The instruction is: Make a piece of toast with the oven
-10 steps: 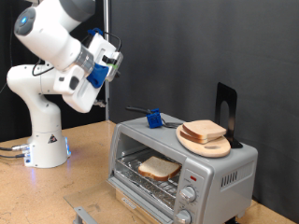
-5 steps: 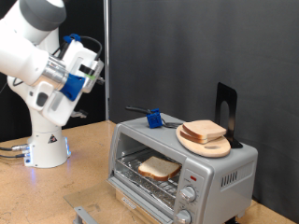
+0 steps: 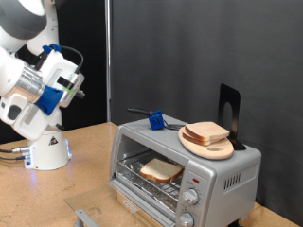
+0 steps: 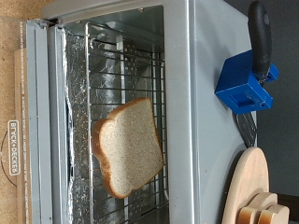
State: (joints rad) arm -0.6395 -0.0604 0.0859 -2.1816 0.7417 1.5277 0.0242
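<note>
Next, I reach down low to the glass door [image 3: 102,200] at its outer edge [image 3: 84,218] and swing it up shut over the toast, because the door lies folded open well below my gripper.
The silver-grey oven [image 3: 222,180] stands at the exterior view's bottom right with its glass door [image 4: 14,140] folded open. One piece of toast [image 3: 161,170], pale with a tan crust, lies flat on the wire rack inside; it also shows in the wrist view [image 4: 129,145]. My gripper [image 3: 72,83] hangs in the air at the exterior view's left, well away from the oven and above its height. Nothing shows between its fingers. The fingers do not show in the wrist view.
On the oven's top sit a round wooden plate [image 3: 206,144] with piled bread slices [image 3: 208,131], a black-handled tool with a blue block [image 3: 155,119], also in the wrist view [image 4: 245,82], and a black stand [image 3: 228,109]. The robot base [image 3: 45,142] stands at the left.
The arm has swung towards the exterior view's left, away from the oven, and the hand has come lower. The toast, oven and plate have not moved.
</note>
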